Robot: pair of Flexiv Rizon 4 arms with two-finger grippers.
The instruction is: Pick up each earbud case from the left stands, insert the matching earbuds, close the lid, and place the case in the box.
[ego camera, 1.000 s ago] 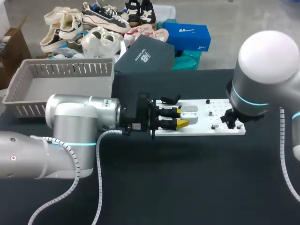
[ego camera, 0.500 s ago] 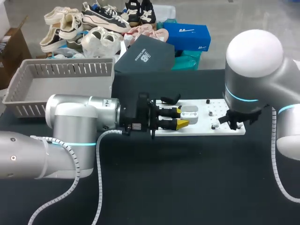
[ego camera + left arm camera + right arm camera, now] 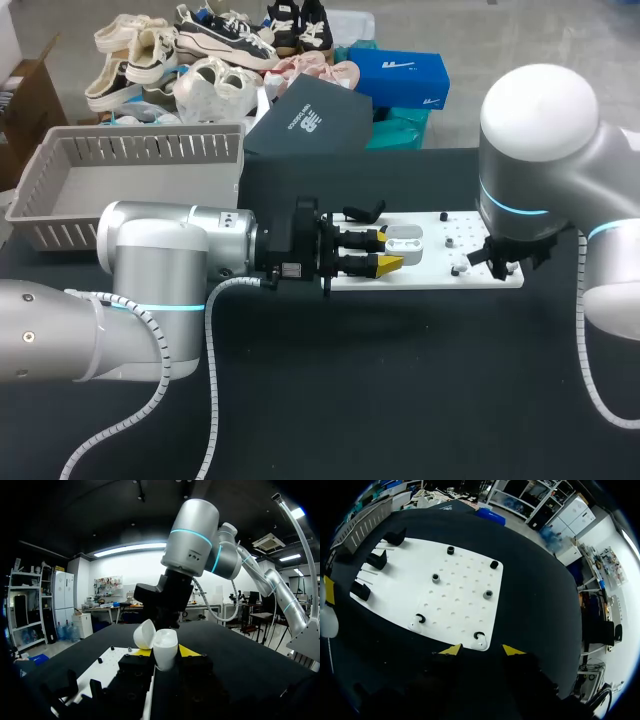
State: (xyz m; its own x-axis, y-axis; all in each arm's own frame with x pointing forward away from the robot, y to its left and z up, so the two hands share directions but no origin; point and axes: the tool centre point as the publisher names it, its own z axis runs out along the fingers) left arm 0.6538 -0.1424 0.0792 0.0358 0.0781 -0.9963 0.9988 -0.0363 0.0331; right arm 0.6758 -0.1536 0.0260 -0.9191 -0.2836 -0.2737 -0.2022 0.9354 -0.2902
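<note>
The white earbud point(image 3: 480, 643) is only partly wrapped by the black holder point(image 3: 478, 634), so the earbud will come loose when the robot lifts it, and the holder will stay on the board.
My left gripper point(image 3: 388, 251) lies low over the white board point(image 3: 440, 272) and is shut on a white earbud case point(image 3: 405, 240). In the left wrist view the case point(image 3: 165, 650) stands upright between the yellow tips, its lid point(image 3: 144, 634) swung open. My right gripper point(image 3: 503, 262) hangs over the board's right end. In the right wrist view its fingers stand apart on either side of a white earbud point(image 3: 479, 641) in a black holder, without touching it. A second earbud point(image 3: 415, 625) sits further along the same edge of the board point(image 3: 460, 580).
A grey basket point(image 3: 130, 150) stands at the back left, with a dark box point(image 3: 310, 120) beside it. Black stands point(image 3: 377, 560) rise along the board's left side, and several black pegs point(image 3: 435, 578) dot its middle.
My right arm's upper part has swung left while its gripper stayed over the board's right end. The left arm and the case have not moved.
</note>
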